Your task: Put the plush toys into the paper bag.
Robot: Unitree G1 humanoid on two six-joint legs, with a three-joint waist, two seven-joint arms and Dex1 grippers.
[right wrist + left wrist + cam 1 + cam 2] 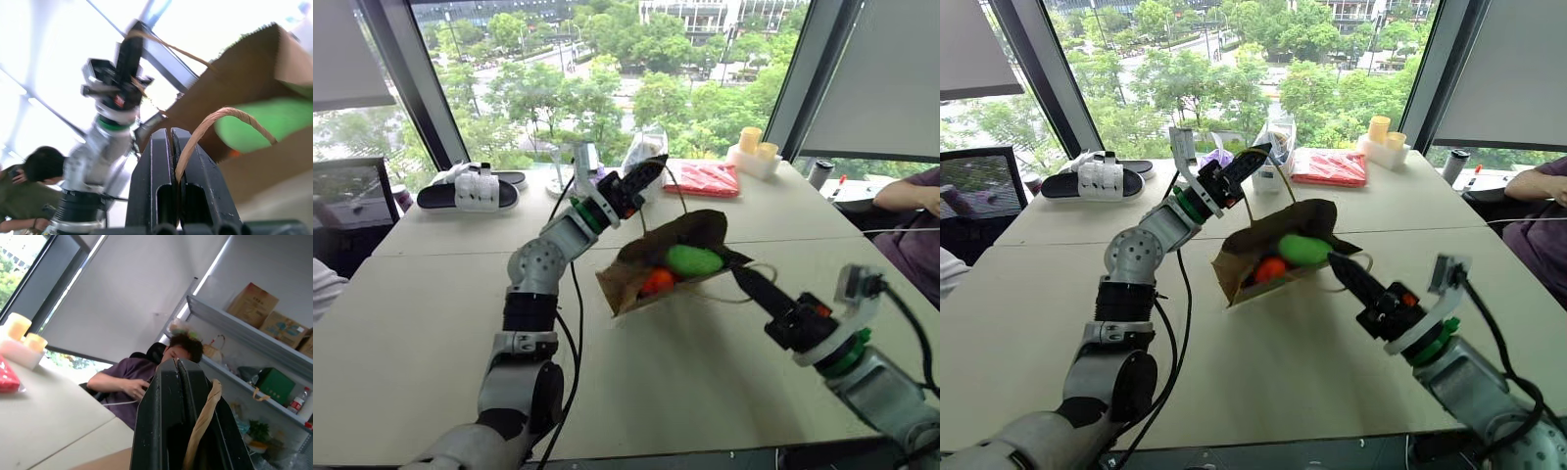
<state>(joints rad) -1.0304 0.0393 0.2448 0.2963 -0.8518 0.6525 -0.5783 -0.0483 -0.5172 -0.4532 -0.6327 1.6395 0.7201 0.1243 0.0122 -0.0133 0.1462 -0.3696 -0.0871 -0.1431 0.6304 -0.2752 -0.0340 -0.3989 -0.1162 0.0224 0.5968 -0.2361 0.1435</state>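
The paper bag hangs tilted [701,228] by its handles, so next I put it down and then turn it square by its side [616,284] with my left gripper.
The brown paper bag [641,266] hangs tilted just above the table, its mouth open. Inside it lie the bright green plush toy [695,260] and, lower down, the orange plush toy [657,282]. My left gripper [656,166] is raised above the bag's far side and is shut on one tan handle [204,413]. My right gripper [736,269] sits at the bag's near right edge, shut on the other handle [230,115]. In the right wrist view the green toy [254,129] shows inside the bag's brown wall [234,83].
A pair of black-and-white sandals [470,191] lies at the table's far left. A clear plastic bag [644,147], a red packet [703,179] and yellow cups [754,147] stand along the far edge. A seated person [915,211] is at the right.
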